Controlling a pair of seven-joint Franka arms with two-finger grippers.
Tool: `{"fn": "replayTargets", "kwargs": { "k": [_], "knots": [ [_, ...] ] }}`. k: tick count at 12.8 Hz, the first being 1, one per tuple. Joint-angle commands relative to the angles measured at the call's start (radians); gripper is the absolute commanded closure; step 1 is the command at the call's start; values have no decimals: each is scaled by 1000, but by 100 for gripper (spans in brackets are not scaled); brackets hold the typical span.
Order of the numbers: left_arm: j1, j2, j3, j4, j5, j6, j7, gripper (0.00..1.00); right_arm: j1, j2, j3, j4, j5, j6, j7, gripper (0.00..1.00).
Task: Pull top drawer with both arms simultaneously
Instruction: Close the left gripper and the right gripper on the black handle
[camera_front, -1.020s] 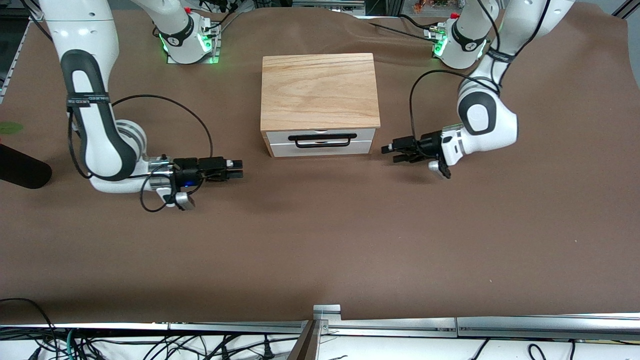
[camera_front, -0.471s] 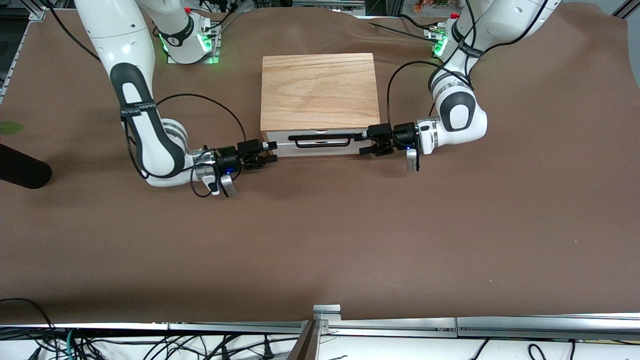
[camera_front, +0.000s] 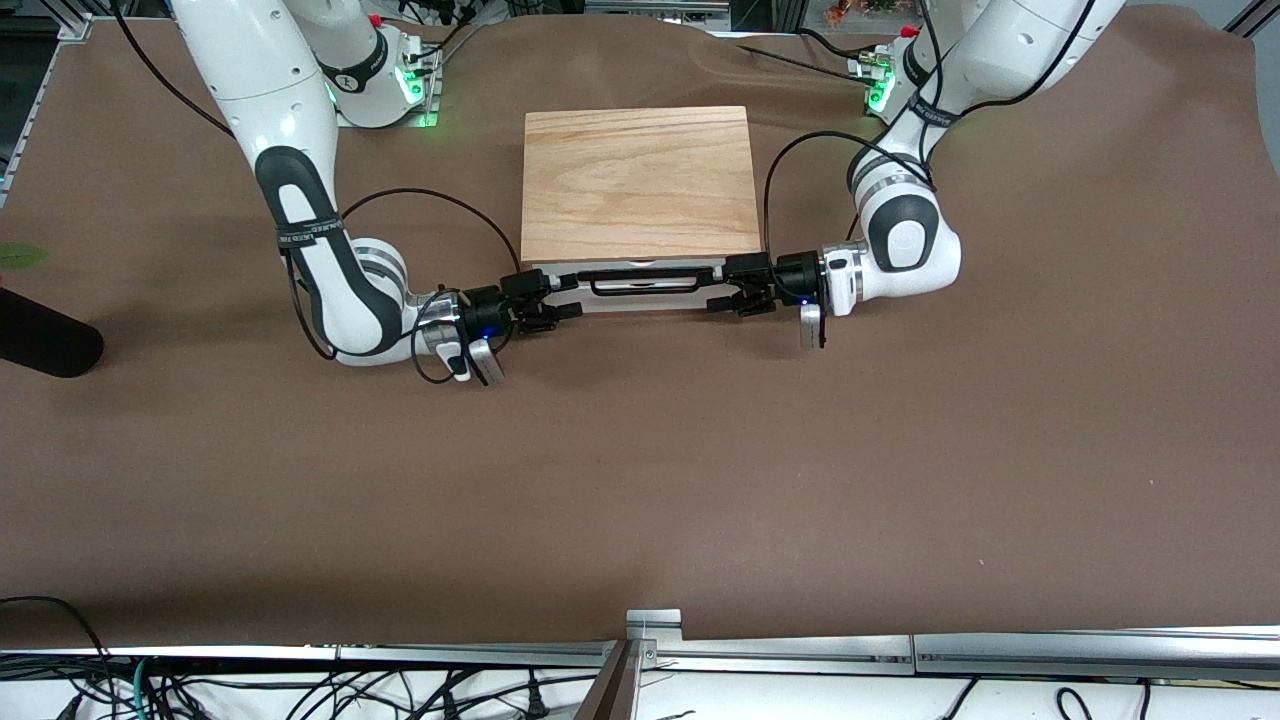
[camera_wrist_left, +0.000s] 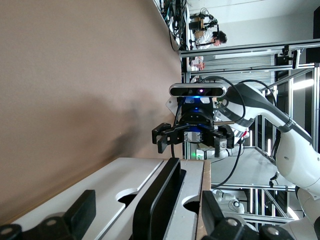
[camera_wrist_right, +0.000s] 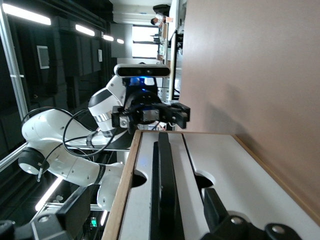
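The top drawer's front (camera_front: 648, 283) is separated from the white lower panel by a dark gap (camera_wrist_right: 191, 160), so only the top drawer will slide straight out when I pull.
The top drawer (camera_front: 645, 277) sits shut under the box's wood-grain top (camera_front: 638, 180). Its black bar handle (camera_front: 640, 292) runs across the white front. My right gripper (camera_front: 566, 298) is open at the handle's end toward the right arm, with a finger on each side of the bar. My left gripper (camera_front: 722, 286) is open at the other end in the same way. In the left wrist view the handle (camera_wrist_left: 160, 200) lies between my left gripper's (camera_wrist_left: 146, 200) spread fingers (camera_wrist_left: 82, 210). In the right wrist view the handle (camera_wrist_right: 165, 190) lies between my right gripper's (camera_wrist_right: 146, 196) fingers (camera_wrist_right: 215, 207).
The white lower panel (camera_wrist_left: 115, 190) lies below the top drawer. The brown cloth-covered table (camera_front: 640, 480) stretches out in front of the box. A dark object (camera_front: 45, 345) lies on the table at the left edge of the view. Each wrist view shows the other arm's gripper farther off.
Both arms have swung in toward the drawer front. Their open grippers, first apart from the box, now straddle the two ends of the handle. The drawer has not moved.
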Motion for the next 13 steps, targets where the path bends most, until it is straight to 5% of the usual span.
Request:
{"fn": "replayTargets", "kwargs": {
  "k": [1,3,5,7,13],
  "knots": [
    [-12,30,-4,18,-32,-5,40,9,18,1,10,-10,62,-7,-43,1],
    [-15,33,-4,13,-29,-5,41,14,23,11,10,-10,67,-7,-57,1],
    [-15,44,-4,10,-30,-7,90,32,24,25,10,-8,73,-7,-78,1],
    [-15,55,-4,10,-32,-7,109,40,29,34,10,-8,81,-9,-100,2],
    [-13,48,-18,1,-34,-58,109,45,53,51,10,-7,118,-7,-129,12]
  ]
}}
